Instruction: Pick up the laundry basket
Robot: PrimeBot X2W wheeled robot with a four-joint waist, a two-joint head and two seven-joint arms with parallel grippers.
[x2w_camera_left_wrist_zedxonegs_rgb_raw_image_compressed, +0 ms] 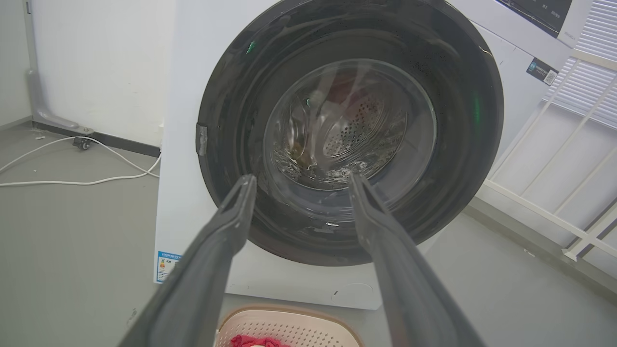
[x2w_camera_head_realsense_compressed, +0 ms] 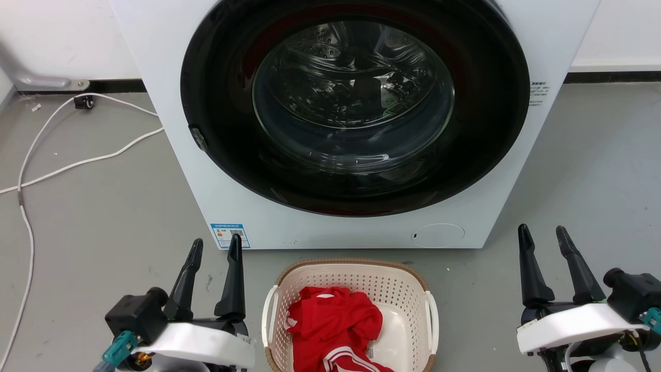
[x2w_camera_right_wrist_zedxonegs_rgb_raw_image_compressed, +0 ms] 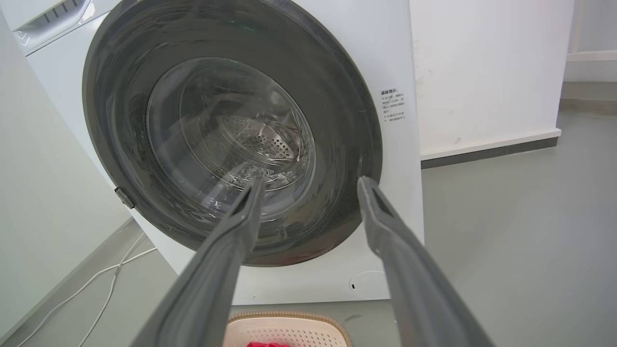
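Note:
My gripper will lift the basket, and the red garment (x2w_camera_head_realsense_compressed: 337,322) should come along in its heap because it lies slumped low inside the laundry basket's sides (x2w_camera_head_realsense_compressed: 359,274).
The laundry basket (x2w_camera_head_realsense_compressed: 356,281) is cream-white and perforated, with a brown rim and white side handles. It stands on the floor just in front of the washing machine, holding a red garment (x2w_camera_head_realsense_compressed: 335,323). Its far rim also peeks in at the bottom of the left wrist view (x2w_camera_left_wrist_zedxonegs_rgb_raw_image_compressed: 289,323) and the right wrist view (x2w_camera_right_wrist_zedxonegs_rgb_raw_image_compressed: 289,325). My left gripper (x2w_camera_head_realsense_compressed: 216,245) hovers open to the basket's left, fingers pointing up the view. My right gripper (x2w_camera_head_realsense_compressed: 543,233) hovers open well to the basket's right. Neither touches the basket.
A white front-loading washing machine (x2w_camera_head_realsense_compressed: 496,170) with a shut dark round glass door (x2w_camera_head_realsense_compressed: 353,103) stands right behind the basket. White cables (x2w_camera_head_realsense_compressed: 77,163) trail over the grey floor at the left. A white railing (x2w_camera_left_wrist_zedxonegs_rgb_raw_image_compressed: 569,159) stands beside the machine.

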